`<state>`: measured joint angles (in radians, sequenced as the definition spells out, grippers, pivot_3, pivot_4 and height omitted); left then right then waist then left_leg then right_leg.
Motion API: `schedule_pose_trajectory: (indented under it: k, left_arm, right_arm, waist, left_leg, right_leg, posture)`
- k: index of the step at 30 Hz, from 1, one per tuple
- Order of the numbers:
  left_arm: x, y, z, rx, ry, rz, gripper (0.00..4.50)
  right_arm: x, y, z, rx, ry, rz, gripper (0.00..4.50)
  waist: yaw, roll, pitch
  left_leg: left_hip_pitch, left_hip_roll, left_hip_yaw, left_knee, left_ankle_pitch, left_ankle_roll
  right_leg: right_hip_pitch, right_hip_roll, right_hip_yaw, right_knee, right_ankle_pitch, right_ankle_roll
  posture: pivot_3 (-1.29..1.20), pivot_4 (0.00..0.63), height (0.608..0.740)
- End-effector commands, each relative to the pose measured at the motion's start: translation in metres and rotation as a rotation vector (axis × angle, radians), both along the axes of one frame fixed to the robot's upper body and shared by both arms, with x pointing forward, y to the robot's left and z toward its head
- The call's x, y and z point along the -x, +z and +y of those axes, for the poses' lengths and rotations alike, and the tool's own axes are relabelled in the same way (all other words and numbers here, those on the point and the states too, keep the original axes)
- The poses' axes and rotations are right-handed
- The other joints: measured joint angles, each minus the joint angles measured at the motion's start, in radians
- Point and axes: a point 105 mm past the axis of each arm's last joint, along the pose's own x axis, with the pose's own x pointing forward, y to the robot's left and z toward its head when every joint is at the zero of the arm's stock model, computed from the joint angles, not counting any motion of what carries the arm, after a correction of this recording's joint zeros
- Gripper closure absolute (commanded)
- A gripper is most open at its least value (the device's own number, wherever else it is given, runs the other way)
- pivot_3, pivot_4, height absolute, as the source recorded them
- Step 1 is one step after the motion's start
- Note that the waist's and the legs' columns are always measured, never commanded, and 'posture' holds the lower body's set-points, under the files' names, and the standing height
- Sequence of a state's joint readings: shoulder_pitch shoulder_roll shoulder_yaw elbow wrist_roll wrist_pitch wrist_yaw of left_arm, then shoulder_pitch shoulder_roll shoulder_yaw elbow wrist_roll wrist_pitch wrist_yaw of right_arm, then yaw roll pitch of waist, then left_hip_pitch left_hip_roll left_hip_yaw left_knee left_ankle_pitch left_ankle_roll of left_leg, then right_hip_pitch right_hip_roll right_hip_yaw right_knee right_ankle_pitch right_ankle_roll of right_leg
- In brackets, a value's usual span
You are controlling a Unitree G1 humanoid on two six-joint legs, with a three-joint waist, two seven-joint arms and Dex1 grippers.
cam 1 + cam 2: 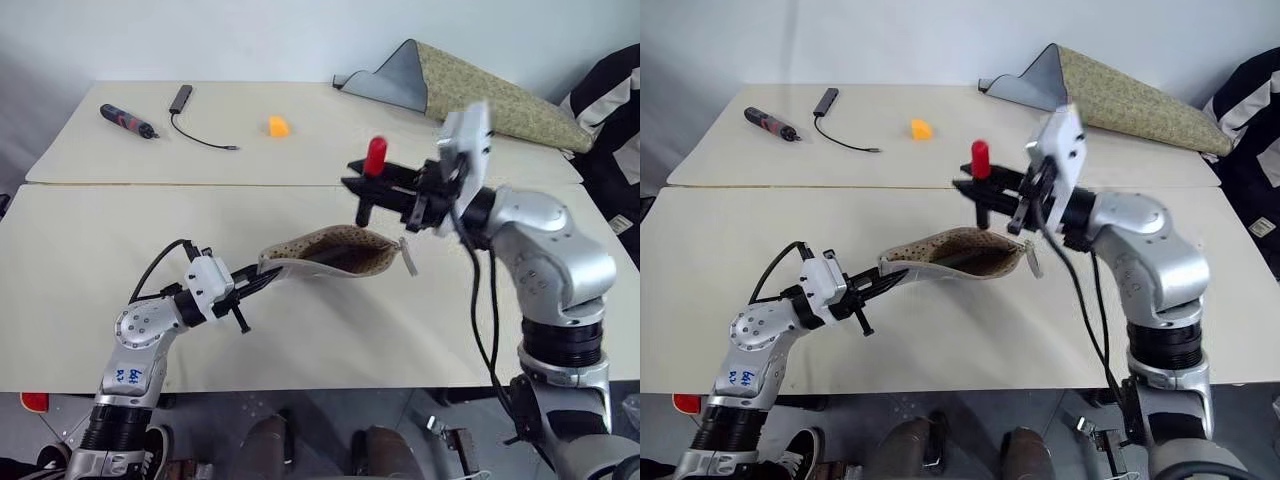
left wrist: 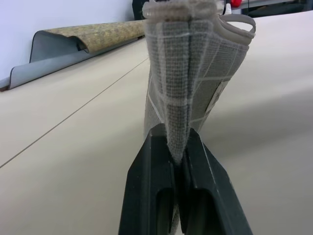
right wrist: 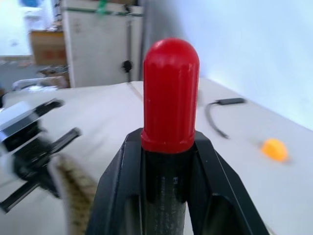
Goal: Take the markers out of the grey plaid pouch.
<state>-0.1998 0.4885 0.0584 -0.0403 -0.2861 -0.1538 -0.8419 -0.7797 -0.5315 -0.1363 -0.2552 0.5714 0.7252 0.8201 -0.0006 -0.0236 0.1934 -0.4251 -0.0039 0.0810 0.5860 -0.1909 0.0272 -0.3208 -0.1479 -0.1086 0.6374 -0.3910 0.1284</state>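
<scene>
The reddish marker (image 1: 375, 157) is clear above the pouch's opening. My right gripper carries on carrying it off to the right, then down to the table (image 1: 440, 265) just beside the pouch, and will let go of it there.
The grey plaid pouch (image 1: 335, 250) hangs just above the table, its mouth gaping and the tan dotted lining showing. My left gripper (image 1: 262, 278) is shut on the pouch's near end; in the left wrist view the grid fabric (image 2: 188, 73) is pinched between the two black fingers (image 2: 146, 186). My right gripper (image 1: 367, 192) is up above the far end of the pouch's mouth, shut on a reddish marker (image 1: 376, 156) that stands upright. In the right wrist view the marker's red cap (image 3: 170, 93) sticks up out of the fingers. The inside of the pouch is partly hidden.
At the back of the table lie a dark red-and-black tool (image 1: 127, 120), a black cable with a small adapter (image 1: 185, 108) and an orange wedge (image 1: 279, 126). A folded olive cloth (image 1: 490, 95) lies back right. A seam (image 1: 200, 184) crosses the table.
</scene>
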Motion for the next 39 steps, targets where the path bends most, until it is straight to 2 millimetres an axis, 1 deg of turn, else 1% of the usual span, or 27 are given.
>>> schedule_pose_trajectory:
  k: [1, 2, 3, 4, 5, 7, 8, 9, 11, 13, 14, 16, 18, 20, 21, 22, 24, 28, 30, 32, 33, 35, 39]
  left_arm:
    - [-0.001, 0.005, 0.006, -0.007, 0.019, -0.033, 4.50]
    - [-0.001, 0.005, 0.006, -0.006, 0.020, -0.033, 4.50]
    - [-0.001, 0.005, 0.006, -0.006, 0.020, -0.033, 4.50]
    - [-0.001, 0.004, 0.003, -0.003, 0.010, -0.033, 4.50]
    - [0.000, 0.004, 0.001, -0.002, 0.000, -0.031, 4.50]
    - [0.001, 0.004, -0.002, -0.003, -0.011, -0.031, 4.50]
    - [0.001, 0.003, -0.002, -0.005, -0.012, -0.032, 4.50]
    - [0.001, 0.004, -0.002, -0.002, -0.012, -0.033, 4.50]
    - [0.002, 0.005, -0.003, 0.006, -0.023, -0.038, 4.50]
    - [0.002, 0.005, -0.004, 0.014, -0.029, -0.033, 4.50]
    - [0.002, 0.005, -0.004, 0.013, -0.030, -0.036, 4.50]
    - [0.002, 0.006, -0.005, 0.014, -0.030, -0.041, 4.50]
    - [0.002, 0.007, -0.006, 0.016, -0.030, -0.046, 4.50]
    - [0.003, 0.008, -0.007, 0.016, -0.029, -0.049, 4.50]
    - [0.003, 0.008, -0.006, 0.016, -0.028, -0.048, 4.50]
    - [0.003, 0.008, -0.006, 0.016, -0.027, -0.048, 4.50]
    - [0.005, 0.007, -0.005, 0.013, -0.025, -0.047, 4.50]
    - [0.008, 0.006, -0.004, 0.009, -0.024, -0.041, 4.50]
    - [0.008, 0.005, -0.004, 0.009, -0.024, -0.042, 4.50]
    - [0.008, 0.005, -0.005, 0.010, -0.026, -0.041, 4.50]
    - [0.007, 0.005, -0.005, 0.011, -0.030, -0.035, 4.50]
    - [0.008, 0.004, -0.006, 0.012, -0.036, -0.031, 4.50]
    - [0.010, 0.005, -0.007, 0.011, -0.042, -0.031, 4.50]
  right_arm:
    - [-0.042, -0.006, -0.070, 0.119, -0.397, 0.011, 3.84]
    - [-0.051, -0.015, -0.088, 0.187, -0.494, 0.022, 3.84]
    - [-0.056, -0.020, -0.098, 0.228, -0.540, 0.028, 3.84]
    - [-0.058, -0.039, -0.109, 0.301, -0.580, 0.084, 3.84]
    - [-0.056, -0.057, -0.115, 0.367, -0.579, 0.150, 3.84]
    - [-0.048, -0.084, -0.124, 0.492, -0.568, 0.237, 3.84]
    - [-0.044, -0.091, -0.125, 0.538, -0.560, 0.254, 3.84]
    - [-0.040, -0.096, -0.124, 0.513, -0.546, 0.315, 3.84]
    - [-0.028, -0.113, -0.124, 0.603, -0.490, 0.381, 3.84]
    - [-0.024, -0.117, -0.123, 0.608, -0.474, 0.409, 3.84]
    - [-0.030, -0.122, -0.128, 0.620, -0.513, 0.404, 3.84]
    - [-0.037, -0.130, -0.130, 0.638, -0.543, 0.383, 3.84]
    - [-0.042, -0.136, -0.130, 0.644, -0.550, 0.366, 3.84]
    - [-0.044, -0.146, -0.125, 0.634, -0.524, 0.379, 3.84]
    - [-0.046, -0.148, -0.124, 0.614, -0.522, 0.387, 3.11]
    - [-0.047, -0.149, -0.123, 0.600, -0.522, 0.392, 2.87]
    - [-0.050, -0.147, -0.121, 0.565, -0.529, 0.395, 2.20]
    - [-0.050, -0.148, -0.118, 0.581, -0.509, 0.378, 0.76]
    - [-0.051, -0.145, -0.115, 0.553, -0.503, 0.385, 0.12]
    - [-0.047, -0.143, -0.110, 0.552, -0.448, 0.389, 0.12]
    - [-0.046, -0.140, -0.110, 0.551, -0.453, 0.383, 0.12]
    - [-0.048, -0.121, -0.108, 0.498, -0.459, 0.338, 0.12]
    - [-0.046, -0.073, -0.100, 0.386, -0.432, 0.221, 0.12]
  waist:
    - [0.001, 0.000, 0.000]
    - [0.003, 0.000, 0.000]
    - [0.004, 0.000, 0.000]
    - [0.003, 0.000, 0.000]
    - [0.001, 0.000, 0.000]
    - [-0.002, 0.000, 0.000]
    - [-0.004, 0.000, 0.000]
    - [-0.007, 0.001, 0.000]
    - [-0.007, 0.002, 0.001]
    - [-0.006, 0.003, 0.001]
    - [-0.006, 0.003, 0.001]
    - [-0.003, 0.003, 0.001]
    - [-0.002, 0.003, 0.001]
    - [-0.001, 0.002, 0.001]
    - [-0.001, 0.002, 0.001]
    - [-0.001, 0.002, 0.001]
    - [-0.001, 0.002, 0.001]
    - [-0.001, 0.003, 0.001]
    - [-0.001, 0.003, 0.001]
    - [-0.001, 0.003, 0.001]
    - [-0.001, 0.003, 0.001]
    - [-0.001, 0.003, 0.001]
    - [-0.002, 0.003, 0.002]
  left_leg:
    - [0.000, 0.000, 0.000, 0.001, 0.000, 0.000]
    - [0.000, 0.000, 0.000, 0.001, -0.001, 0.001]
    - [0.000, 0.000, 0.000, 0.001, -0.001, 0.001]
    - [-0.001, 0.000, 0.001, 0.001, -0.001, 0.001]
    - [-0.001, 0.000, 0.002, 0.001, -0.001, 0.001]
    - [-0.001, 0.000, 0.003, 0.001, -0.001, 0.002]
    - [-0.001, 0.000, 0.003, 0.001, -0.001, 0.002]
    - [-0.001, 0.001, 0.004, 0.000, -0.001, 0.002]
    - [-0.001, 0.002, 0.006, 0.001, -0.001, 0.002]
    - [-0.001, 0.002, 0.007, 0.002, -0.001, 0.003]
    - [-0.001, 0.002, 0.007, 0.003, -0.001, 0.003]
    - [-0.001, 0.002, 0.007, 0.004, -0.002, 0.003]
    - [-0.001, 0.003, 0.007, 0.004, -0.004, 0.000]
    - [-0.002, 0.003, 0.007, 0.004, -0.004, 0.000]
    - [-0.002, 0.003, 0.007, 0.004, -0.004, 0.000]
    - [-0.002, 0.003, 0.008, 0.004, -0.004, 0.001]
    - [-0.003, 0.003, 0.008, 0.004, -0.003, 0.004]
    - [-0.003, 0.003, 0.008, 0.004, -0.003, 0.005]
    - [-0.003, 0.003, 0.008, 0.004, -0.003, 0.005]
    - [-0.003, 0.003, 0.008, 0.004, -0.003, 0.005]
    - [-0.003, 0.003, 0.009, 0.004, -0.003, 0.005]
    - [-0.003, 0.003, 0.009, 0.004, -0.003, 0.005]
    - [-0.003, 0.003, 0.009, 0.004, -0.003, 0.005]
  right_leg:
    - [0.000, 0.000, 0.000, 0.000, 0.000, 0.000]
    - [0.000, 0.000, 0.000, 0.000, 0.000, 0.000]
    - [0.000, -0.001, 0.000, -0.001, 0.000, 0.001]
    - [0.000, -0.001, 0.000, -0.002, 0.001, 0.001]
    - [0.000, -0.001, 0.001, -0.002, 0.001, 0.001]
    - [0.000, -0.001, 0.001, -0.002, 0.001, 0.002]
    - [-0.001, -0.001, 0.001, -0.002, 0.001, 0.001]
    - [-0.001, 0.000, 0.001, -0.002, 0.001, 0.001]
    - [-0.002, 0.000, 0.000, -0.002, 0.001, 0.001]
    - [-0.001, 0.000, 0.000, -0.002, 0.001, 0.002]
    - [-0.001, -0.001, 0.000, -0.003, 0.001, 0.002]
    - [0.000, -0.001, 0.000, -0.003, 0.002, 0.002]
    - [0.000, -0.001, 0.000, -0.007, 0.004, 0.002]
    - [0.000, 0.000, 0.000, -0.009, 0.006, 0.003]
    - [0.000, 0.000, 0.000, -0.009, 0.006, 0.003]
    - [0.000, 0.000, 0.000, -0.010, 0.006, 0.003]
    - [0.000, 0.000, 0.000, -0.010, 0.007, 0.004]
    - [0.000, 0.000, 0.000, -0.009, 0.007, 0.004]
    - [-0.001, 0.000, 0.000, -0.009, 0.007, 0.004]
    - [0.000, 0.000, 0.000, -0.009, 0.007, 0.004]
    - [0.000, 0.000, 0.000, -0.010, 0.007, 0.004]
    - [0.000, 0.000, 0.000, -0.010, 0.007, 0.004]
    - [-0.001, 0.000, 0.001, -0.010, 0.007, 0.004]
  posture:
    - [0.00, 0.150, 0.740]
    - [0.00, 0.150, 0.740]
    - [0.00, 0.150, 0.740]
    - [0.00, 0.150, 0.740]
    - [0.00, 0.150, 0.740]
    - [0.00, 0.150, 0.740]
    - [0.00, 0.150, 0.740]
    - [0.00, 0.150, 0.740]
    - [0.00, 0.150, 0.740]
    - [0.00, 0.150, 0.740]
    - [0.00, 0.150, 0.740]
    - [0.00, 0.150, 0.740]
    - [0.00, 0.150, 0.740]
    - [0.00, 0.150, 0.740]
    - [0.00, 0.150, 0.740]
    - [0.00, 0.150, 0.740]
    - [0.00, 0.150, 0.740]
    - [0.00, 0.150, 0.740]
    - [0.00, 0.150, 0.740]
    - [0.00, 0.150, 0.740]
    - [0.00, 0.150, 0.740]
    - [0.00, 0.150, 0.740]
    - [0.00, 0.150, 0.740]
